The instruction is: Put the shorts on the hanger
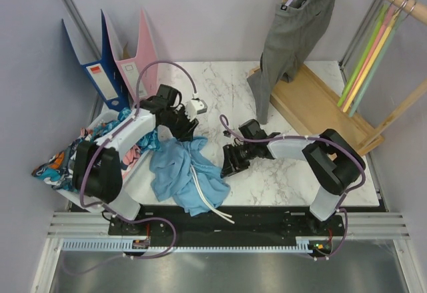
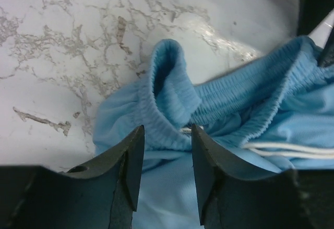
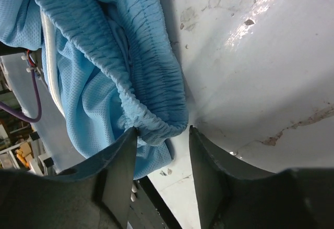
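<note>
The shorts lie crumpled (image 1: pixel 179 174) close to the front edge. My right gripper should first grip the waistband end (image 3: pixel 160 127) and pull it toward the rack to spread them out.
The light blue shorts (image 1: pixel 181 173) lie crumpled on the marble table near its front edge, with the white drawstring (image 1: pixel 205 196) trailing toward the front. My left gripper (image 1: pixel 184 130) is open at the shorts' far edge. In the left wrist view it (image 2: pixel 167 130) stands open over a raised fold of the elastic waistband (image 2: pixel 169 91). My right gripper (image 1: pixel 231 163) is open at the shorts' right edge. In the right wrist view it (image 3: pixel 163 131) has the waistband end (image 3: pixel 159 104) between its fingertips, unclamped. The lime hanger (image 1: pixel 359 59) hangs on the wooden rail at the far right.
A grey garment (image 1: pixel 293 33) hangs on the wooden rack (image 1: pixel 320 103) at the back right. Pink (image 1: pixel 371 56) and orange-yellow (image 1: pixel 377 51) hangers hang beside the lime one. Blue (image 1: pixel 107 66) and pink (image 1: pixel 137 63) binders stand at the back left. A tub of patterned clothes (image 1: pixel 100 136) sits at the left.
</note>
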You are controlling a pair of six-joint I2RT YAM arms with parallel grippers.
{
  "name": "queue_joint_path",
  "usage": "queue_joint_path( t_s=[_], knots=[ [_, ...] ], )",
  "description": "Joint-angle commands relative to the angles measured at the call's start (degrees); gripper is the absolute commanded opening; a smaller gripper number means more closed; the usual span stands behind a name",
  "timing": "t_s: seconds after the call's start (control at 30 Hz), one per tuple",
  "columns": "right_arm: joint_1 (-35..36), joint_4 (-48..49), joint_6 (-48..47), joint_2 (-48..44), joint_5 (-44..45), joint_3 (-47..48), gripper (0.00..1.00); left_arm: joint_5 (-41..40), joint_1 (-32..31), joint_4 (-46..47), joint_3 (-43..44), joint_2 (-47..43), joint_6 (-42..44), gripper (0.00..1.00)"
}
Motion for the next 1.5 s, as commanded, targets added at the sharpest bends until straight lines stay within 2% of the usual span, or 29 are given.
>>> queue_joint_path(
  t_s=[0.0,0.07,0.13,0.17,0.2,0.37,0.43,0.47,0.5,0.53,0.67,0.7,0.87,0.97,1.03,1.1,1.17,1.27,1.3,1.37,1.4,1.47],
  knots=[
    [0.25,5.18,2.18,1.28,-1.47,-0.72,0.44,-6.59,-1.69,4.63,6.04,5.39,-9.53,0.47],
    [0.17,5.27,1.91,1.11,-1.12,-0.9,0.38,-7.65,-3.1,5.25,6.75,7.59,-9.79,0.47],
    [0.17,4.83,1.3,0.76,-0.68,-0.9,0.26,-9.41,-4.33,5.52,7.63,9.17,-10.06,0.46],
    [0.17,4.4,0.95,0.06,-0.33,-0.73,0.16,-10.63,-4.77,5.43,7.89,10.74,-9.97,0.45],
    [0.08,3.61,0.51,-0.47,0.46,-0.64,0.0,-13.78,-5.12,5.08,8.24,11.8,-9.88,0.42],
    [-0.01,-0.43,-3.35,-5.47,4.32,-0.02,0.0,-17.84,-5.56,2.71,8.68,14.45,-9.18,0.35],
    [-0.18,-3.95,-5.02,-7.23,6.7,0.5,0.0,-20.04,-5.48,1.13,9.03,15.33,-8.39,0.28],
    [-0.1,-5.35,-7.21,-8.98,8.53,1.38,0.0,-20.66,-5.48,-0.18,9.3,15.33,-8.21,0.23],
    [-0.1,-8.58,-8.62,-9.78,9.6,2.17,0.0,-20.66,-5.39,-0.55,9.91,14.46,-8.21,0.08],
    [-0.1,-10.1,-9.68,-10.49,10.65,3.05,0.0,-20.14,-5.13,-0.81,10.26,13.5,-8.56,0.02],
    [-0.45,-18.8,-17.93,-14.79,18.38,11.91,0.0,-16.54,-4.51,1.11,13.6,4.72,-12.07,0.02],
    [-0.62,-21.51,-21.26,-15.41,22.22,13.85,0.0,-17.4,-4.42,2.08,14.74,2.87,-13.47,0.02],
    [-4.83,-28.64,-30.77,-18.84,28.67,28.17,0.0,-19.35,-0.74,4.28,18.87,-6.98,-16.29,0.02],
    [-8.96,-31.46,-35.96,-20.24,30.26,35.56,0.0,-15.05,0.59,5.69,18.79,-12.77,-16.65,0.02],
    [-9.85,-32.96,-40.07,-21.47,31.65,39.16,0.0,-8.29,0.41,5.34,17.48,-15.68,-16.03,0.02],
    [-9.85,-34.36,-42.29,-24.11,31.41,39.88,0.0,-4.43,0.32,5.25,14.77,-20.25,-17.26,0.02],
    [-9.76,-36.47,-45.79,-26.82,29.91,38.66,0.0,-4.05,0.15,3.94,11.95,-23.41,-17.7,0.02],
    [-9.76,-39.64,-50.19,-31.56,28.25,30.85,0.0,-1.77,0.06,-1.05,3.79,-28.6,-14.02,0.02],
    [-9.85,-39.9,-54.13,-32.89,27.54,27.96,0.0,-0.64,-0.03,-2.12,-1.28,-30.88,-11.14,0.04],
    [-9.41,-39.73,-57.49,-36.31,25.52,19.52,0.0,0.34,-0.55,-6.41,-6.32,-32.12,-8.31,0.25],
    [-8.98,-38.77,-59.59,-37.03,24.64,16.97,0.0,0.95,-0.73,-7.66,-10.26,-32.48,-5.69,0.46],
    [-7.22,-37.45,-61.37,-38.52,24.37,10.9,0.0,1.13,-0.73,-8.46,-13.36,-33.36,-5.14,0.61]
  ],
)
